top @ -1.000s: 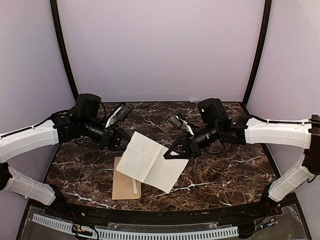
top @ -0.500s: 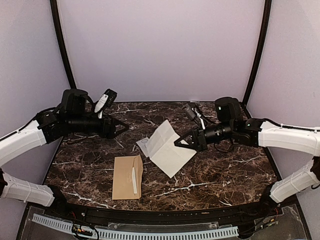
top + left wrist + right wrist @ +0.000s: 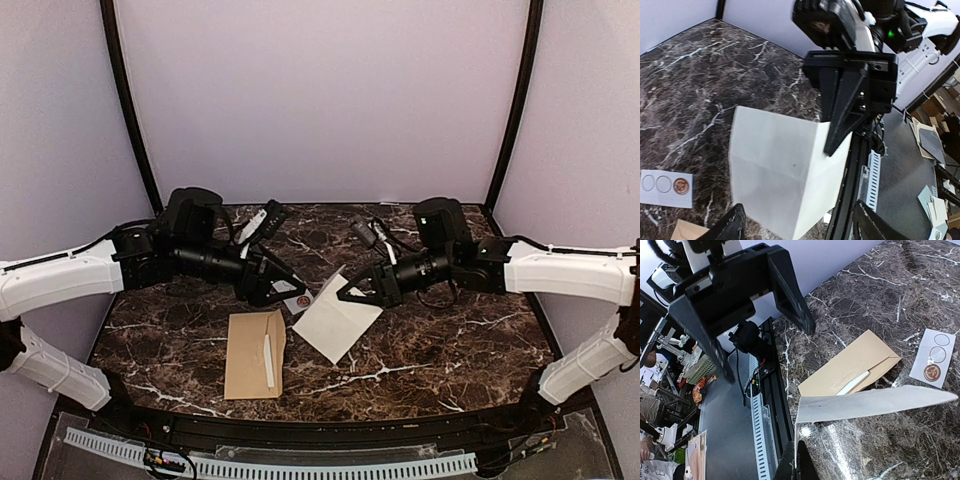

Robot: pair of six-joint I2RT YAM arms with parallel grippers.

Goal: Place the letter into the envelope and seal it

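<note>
The letter (image 3: 337, 326) is at a slant in my right gripper, so my left gripper should hold its free edge (image 3: 317, 299) while my right gripper takes hold of the letter again, square to the envelope.
The letter (image 3: 335, 320) is a white creased sheet, half folded, with its low corner near the table. My right gripper (image 3: 347, 294) is shut on the sheet's right edge; in the right wrist view the fingers (image 3: 796, 467) pinch the paper (image 3: 875, 402). My left gripper (image 3: 288, 290) stands open just left of the letter (image 3: 775, 170), with nothing between its fingers (image 3: 727, 225). The tan envelope (image 3: 255, 355) lies flat near the front edge. Its flap is open to the right and shows a white strip (image 3: 268, 360).
A small white sticker card (image 3: 665, 187) with circles lies on the marble between the left gripper and the letter (image 3: 847, 367). The table's black front rail (image 3: 320, 425) runs just below the envelope. Lilac walls close in the back and sides.
The left gripper opened and let go of the letter, drew back left, then came forward again. The right gripper kept the letter, which now hangs folded, right of the uncovered envelope.
</note>
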